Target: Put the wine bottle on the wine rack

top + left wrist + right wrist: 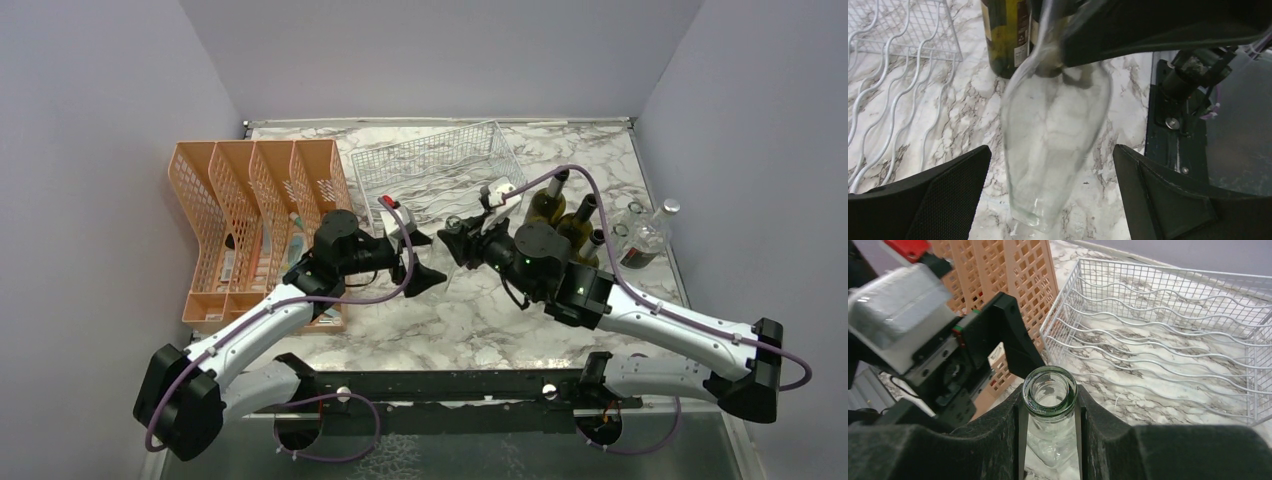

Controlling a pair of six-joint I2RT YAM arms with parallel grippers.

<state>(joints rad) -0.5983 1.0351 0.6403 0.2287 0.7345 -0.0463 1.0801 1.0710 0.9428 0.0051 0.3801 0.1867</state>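
The clear glass bottle is hanging upright by its neck (1050,423), so my left gripper should grab the bottle's lower body (1047,150) and tip it before my right gripper grabs the bottle's shoulder.
A clear glass wine bottle (1050,395) hangs by its neck from my right gripper (1050,399), which is shut on it just below the open mouth. Its body and base show in the left wrist view (1053,145), tilted above the marble. My left gripper (1050,165) is open, with one finger on each side of the bottle's lower body and a gap on both sides. In the top view the two grippers face each other, left (420,256) and right (462,240). The white wire wine rack (440,170) lies just behind them, and nothing is in the part of it that shows (1168,330).
An orange mesh file organiser (255,215) stands left of the rack. Several dark green bottles (555,205) and clear bottles (645,235) stand at the right. A labelled dark bottle (1005,35) is well to the right of the held one. Grey walls enclose the table.
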